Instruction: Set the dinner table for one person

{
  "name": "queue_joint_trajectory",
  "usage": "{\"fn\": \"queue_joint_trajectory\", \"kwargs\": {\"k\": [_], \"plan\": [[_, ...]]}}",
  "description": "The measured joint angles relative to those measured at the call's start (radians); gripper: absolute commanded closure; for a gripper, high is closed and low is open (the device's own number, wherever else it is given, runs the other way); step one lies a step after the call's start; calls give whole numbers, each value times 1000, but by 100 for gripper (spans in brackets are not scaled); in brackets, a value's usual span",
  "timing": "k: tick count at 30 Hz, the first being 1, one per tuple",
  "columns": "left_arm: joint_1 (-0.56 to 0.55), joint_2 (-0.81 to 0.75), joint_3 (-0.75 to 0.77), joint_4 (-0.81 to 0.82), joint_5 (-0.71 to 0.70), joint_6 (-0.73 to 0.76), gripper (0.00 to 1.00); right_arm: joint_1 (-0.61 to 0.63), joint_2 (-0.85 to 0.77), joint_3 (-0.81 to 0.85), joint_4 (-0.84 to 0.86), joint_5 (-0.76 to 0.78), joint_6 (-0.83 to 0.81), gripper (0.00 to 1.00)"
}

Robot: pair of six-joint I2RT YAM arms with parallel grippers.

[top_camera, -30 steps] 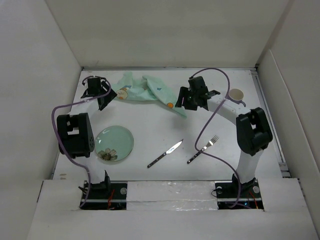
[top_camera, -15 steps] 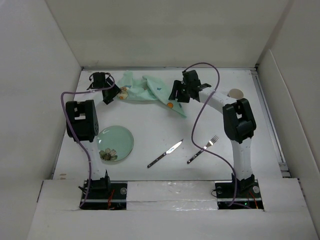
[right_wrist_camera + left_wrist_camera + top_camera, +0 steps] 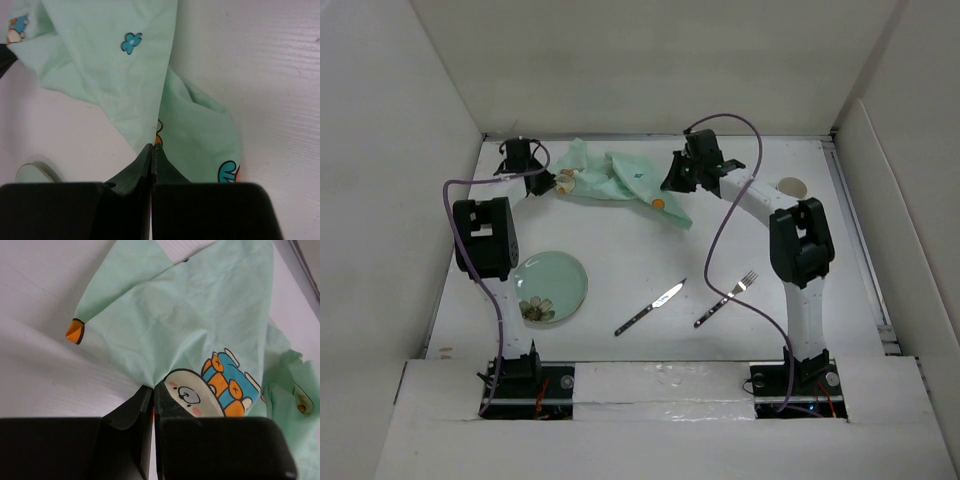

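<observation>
The placemat's layers (image 3: 167, 95) are crooked at my right gripper. Next, I pull the placemat straight, then open that gripper and grab the lower layer's corner.
A crumpled mint-green cartoon-print placemat (image 3: 610, 178) lies at the back of the white dinner table (image 3: 620, 250). My left gripper (image 3: 548, 183) is at the cloth's left end. In the left wrist view the left gripper (image 3: 153, 386) is shut on a fold of the placemat (image 3: 165, 320), beside a printed bear. My right gripper (image 3: 668, 192) is at the cloth's right end. In the right wrist view the right gripper (image 3: 151, 145) pinches an edge of the placemat (image 3: 115, 60).
A pale green glass plate (image 3: 549, 285) with a flower print sits front left. A knife (image 3: 651, 307) and a fork (image 3: 726, 298) lie near the front centre. A cup (image 3: 793, 188) stands at the right, behind the right arm. White walls enclose the table.
Both arms reached further back over the placemat. Both grippers, open a second ago, have closed on the cloth's edges.
</observation>
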Motion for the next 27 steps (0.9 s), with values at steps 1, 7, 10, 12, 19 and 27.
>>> {"fn": "queue_joint_trajectory", "kwargs": {"k": [1,7,10,12,19,27], "plan": [[0,-16,0,-7,-1,9,100,0,-21,0,0,0,0,100],[0,-254,0,-26,-28,60,100,-2,-276,-10,-3,0,4,100],[2,-399,22,-31,-43,85,100,-13,-422,-22,11,-10,21,100],[2,-471,50,-35,-50,99,100,-33,-510,-42,16,-22,41,100],[2,-532,94,-72,-45,129,100,-127,-564,-108,46,-35,87,100],[-31,-87,464,-297,-22,193,51,-213,-287,-93,24,-43,116,83]]}}
